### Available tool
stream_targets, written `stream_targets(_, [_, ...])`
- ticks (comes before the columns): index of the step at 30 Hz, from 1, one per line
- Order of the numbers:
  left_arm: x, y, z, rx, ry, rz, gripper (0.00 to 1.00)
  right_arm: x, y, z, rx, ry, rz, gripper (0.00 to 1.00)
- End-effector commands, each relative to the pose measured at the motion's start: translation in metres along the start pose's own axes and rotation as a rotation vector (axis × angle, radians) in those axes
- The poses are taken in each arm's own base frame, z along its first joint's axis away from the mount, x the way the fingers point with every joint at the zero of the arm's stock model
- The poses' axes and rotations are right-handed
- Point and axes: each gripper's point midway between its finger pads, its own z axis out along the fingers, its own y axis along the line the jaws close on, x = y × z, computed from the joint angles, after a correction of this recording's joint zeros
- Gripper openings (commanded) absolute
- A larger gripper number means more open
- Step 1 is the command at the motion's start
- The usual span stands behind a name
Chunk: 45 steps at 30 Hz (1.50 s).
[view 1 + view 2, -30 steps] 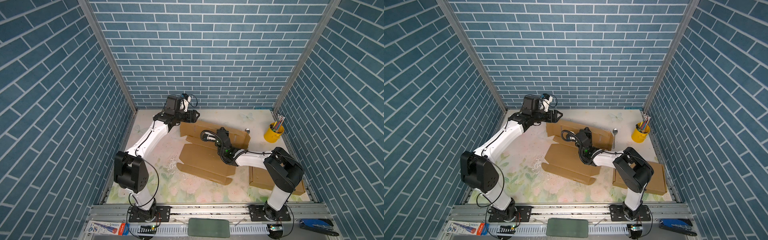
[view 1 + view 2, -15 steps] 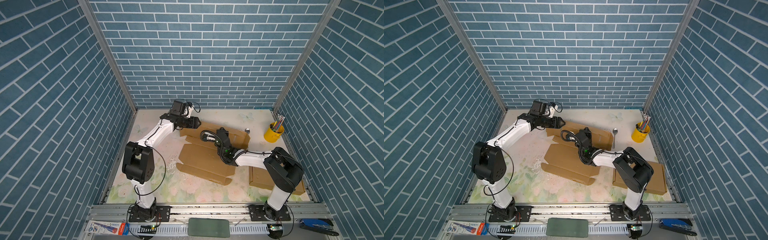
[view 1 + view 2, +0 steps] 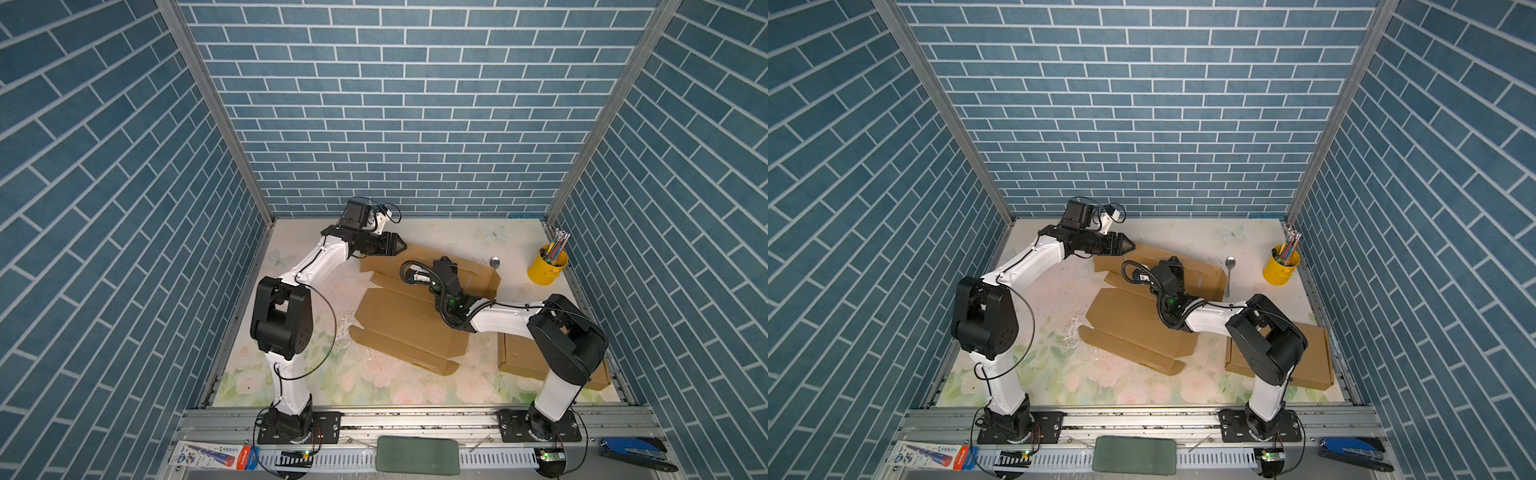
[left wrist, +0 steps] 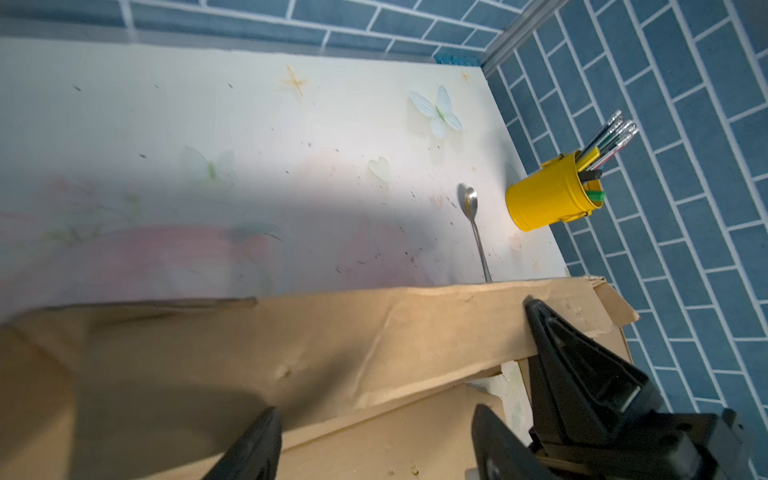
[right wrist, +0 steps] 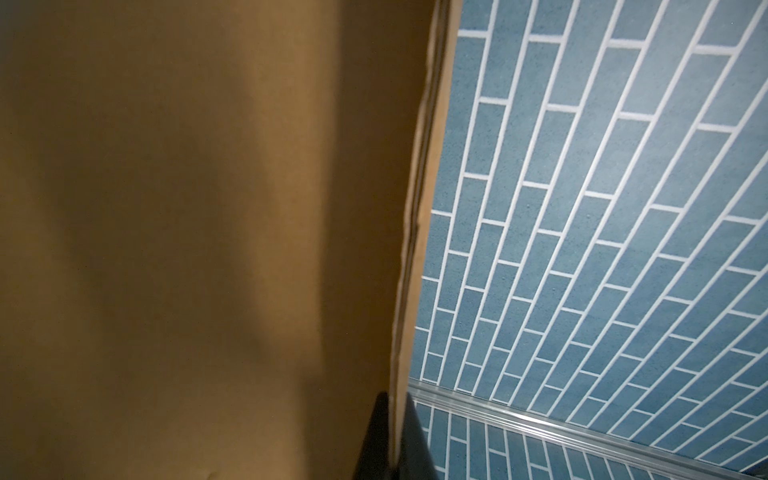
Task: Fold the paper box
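The box's side flap point(image 3: 375, 264) continues in a straight line from the raised panel, so the robot's left gripper needs to move back beyond the flap's outer end and push the flap inward.
The paper box point(image 3: 399, 320) is a brown cardboard blank lying mid-table, with its far panel point(image 3: 473, 270) raised. My right gripper point(image 5: 392, 399) is shut on the edge of that raised panel point(image 5: 208, 208); in both top views its wrist point(image 3: 1169, 272) sits over the panel's middle. My left gripper point(image 3: 400, 245) hovers at the panel's far-left end, also shown in a top view point(image 3: 1130, 246). In the left wrist view the left gripper point(image 4: 374, 415) is open, its fingers wide apart above the panel point(image 4: 332, 345).
A yellow cup of pens point(image 3: 547, 266) stands at the back right, with a spoon point(image 3: 494, 262) beside it on the mat. A second flat cardboard box point(image 3: 1312, 353) lies front right under the right arm. Walls close in on three sides.
My left arm has swung right and down, bringing its open gripper from the back-left toward the raised panel's end. The right arm and its grip have not moved.
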Motion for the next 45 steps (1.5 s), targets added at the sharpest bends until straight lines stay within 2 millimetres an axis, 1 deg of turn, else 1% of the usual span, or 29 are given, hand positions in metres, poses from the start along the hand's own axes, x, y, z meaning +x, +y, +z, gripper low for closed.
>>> stream_targets(1, [-0.012,0.014,-0.023,-0.085,-0.026,0.05,0.78,-0.007,0.004,-0.009,-0.011,-0.05,-0.015,0.0])
stream_targets(7, [-0.008,0.031,-0.008,-0.128,0.007,0.053,0.81,-0.009,0.005,-0.008,-0.011,-0.056,-0.013,0.0])
stream_targets(10, [-0.005,0.034,-0.005,-0.128,0.018,0.047,0.8,-0.008,0.004,-0.009,-0.012,-0.057,-0.009,0.0])
stream_targets(13, [0.001,0.022,0.001,-0.056,0.024,0.004,0.79,-0.007,0.003,-0.009,-0.011,-0.057,-0.005,0.0])
stream_targets(16, [0.011,0.012,0.005,0.0,0.028,-0.031,0.77,-0.008,0.002,-0.009,-0.008,-0.056,-0.003,0.0])
stream_targets(19, [0.017,0.01,0.008,0.032,0.013,-0.066,0.77,-0.01,0.002,-0.008,-0.005,-0.058,-0.001,0.0])
stream_targets(22, [0.02,0.002,0.013,0.091,0.01,-0.096,0.76,-0.011,-0.001,-0.008,0.004,-0.061,0.002,0.0])
stream_targets(26, [0.017,-0.003,0.013,0.127,-0.008,-0.108,0.73,-0.011,-0.005,-0.008,0.014,-0.064,0.011,0.0])
stream_targets(30, [0.011,-0.011,0.009,0.168,-0.031,-0.104,0.66,-0.011,0.002,-0.008,0.003,-0.064,0.003,0.0])
stream_targets(32, [0.012,-0.004,0.001,0.149,-0.035,-0.095,0.65,-0.011,0.002,-0.008,0.005,-0.064,0.005,0.0])
stream_targets(34, [0.011,0.012,-0.011,0.104,-0.044,-0.105,0.65,-0.011,0.002,-0.008,0.006,-0.065,0.005,0.0])
stream_targets(38, [-0.001,0.037,-0.05,0.042,-0.105,-0.103,0.7,-0.012,0.002,-0.008,0.001,-0.071,0.001,0.0])
stream_targets(41, [-0.011,0.054,-0.08,0.025,-0.165,-0.106,0.7,-0.012,0.002,-0.008,0.0,-0.072,0.0,0.0])
stream_targets(43, [-0.018,0.074,-0.1,-0.009,-0.217,-0.122,0.7,-0.011,0.001,-0.009,0.001,-0.072,0.001,0.0])
stream_targets(45, [-0.017,0.104,-0.109,-0.107,-0.248,-0.121,0.7,-0.012,0.001,-0.01,0.002,-0.077,0.001,0.0])
